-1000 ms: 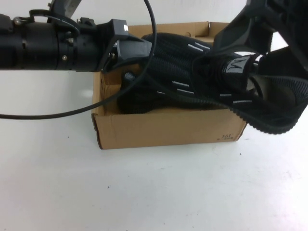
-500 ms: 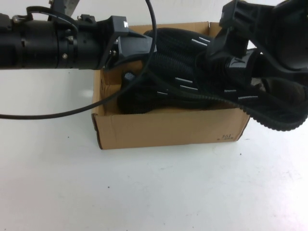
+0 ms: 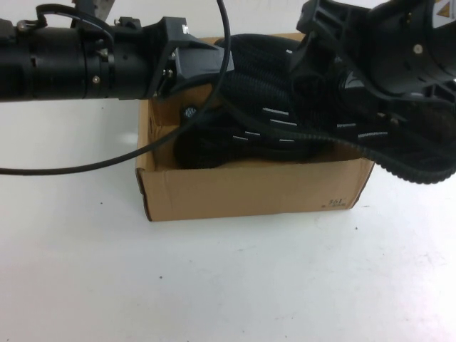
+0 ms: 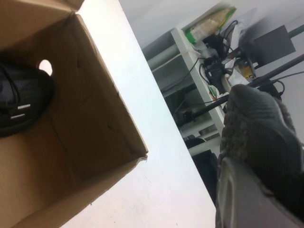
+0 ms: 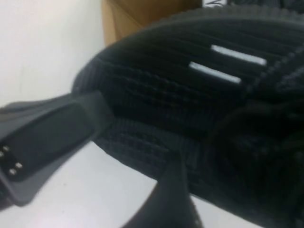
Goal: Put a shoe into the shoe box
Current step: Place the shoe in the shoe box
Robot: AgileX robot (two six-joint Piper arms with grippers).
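My left gripper needs to let go of the shoe's toe (image 3: 241, 63), which it holds over the shoe box, and back clear before my right gripper lowers the shoe inside (image 3: 246, 142).
The shoe (image 3: 278, 121), black mesh with white dashes, is held tilted in the air above the open brown shoe box (image 3: 249, 189), its heel jutting past the box's right end. My left gripper (image 3: 214, 68) reaches in from the left at the box's back left corner and is shut on the shoe's toe, which shows at the right of the left wrist view (image 4: 256, 152). My right gripper (image 3: 335, 78) sits on top of the shoe's middle, hiding the tongue label. In the right wrist view its fingers (image 5: 47, 137) straddle the shoe's ribbed edge (image 5: 190, 95).
A second black shoe (image 4: 19, 102) lies inside the box, its toe near the finger hole (image 4: 45, 67); its dark end also shows in the high view (image 3: 203, 149). White table (image 3: 214, 285) surrounds the box. A black cable (image 3: 142, 153) loops off the left arm.
My right gripper swung left and down over the shoe, covering the tongue label. The left arm and the shoe shifted slightly toward the back, while the box stayed still.
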